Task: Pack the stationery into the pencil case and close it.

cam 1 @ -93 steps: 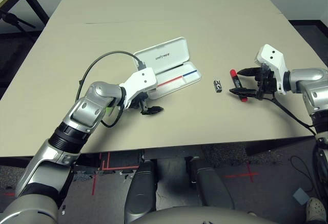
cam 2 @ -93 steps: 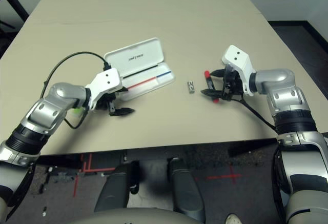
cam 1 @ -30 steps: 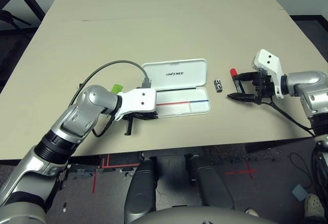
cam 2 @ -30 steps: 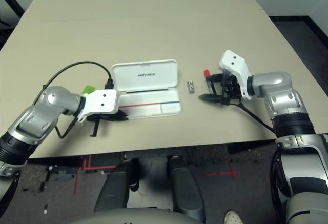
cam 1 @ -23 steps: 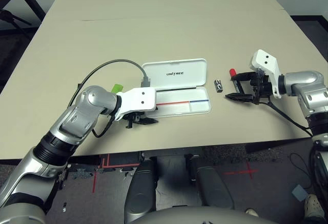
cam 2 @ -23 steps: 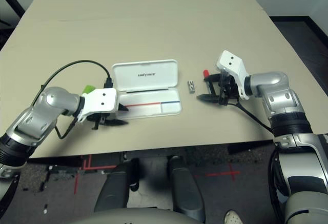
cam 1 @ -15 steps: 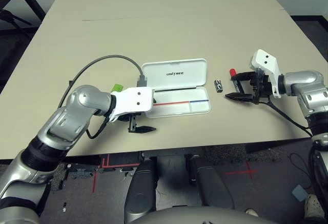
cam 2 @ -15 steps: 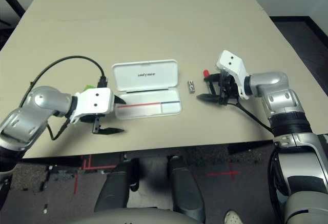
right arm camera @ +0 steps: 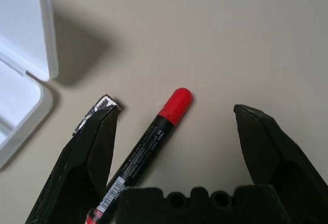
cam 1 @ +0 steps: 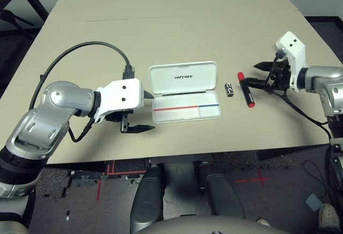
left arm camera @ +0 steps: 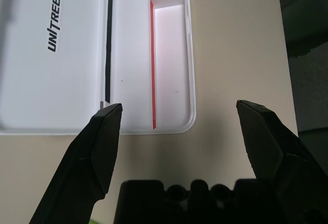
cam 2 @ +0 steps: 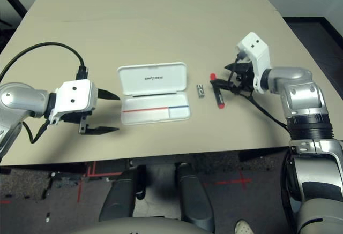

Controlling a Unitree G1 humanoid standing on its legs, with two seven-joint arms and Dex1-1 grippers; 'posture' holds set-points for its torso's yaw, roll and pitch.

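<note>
The red marker [right arm camera: 121, 183] is slanted toward a finger of my right gripper, so next I turn my right gripper until its fingers sit squarely on both sides of the marker's body [right arm camera: 146, 149] before they close.
The white pencil case [cam 1: 185, 112] lies open at the table's middle, its "UNITREE" lid [left arm camera: 56, 70] flat behind the tray with the red-and-blue line. To its right lie the tiny black-and-silver piece [cam 1: 228, 89] and then the red marker [cam 1: 245, 88]. My left gripper [cam 1: 143, 113] stands open just left of the case, holding nothing. My right gripper [cam 1: 256, 76] hangs open above and right of the marker [right arm camera: 146, 149], which lies between the fingers' lines without touching them. The lime-green bar is hidden behind my left gripper's white body.
The beige table [cam 1: 177, 25] stretches far back behind the case. Its front edge [cam 1: 214, 149] runs close below the case and my left gripper. A black cable [cam 1: 80, 52] loops from my left wrist over the table.
My left gripper has drawn back to the left, away from the case, and its fingers have opened wide. My right gripper has risen and pulled back right, leaving the marker on the table.
</note>
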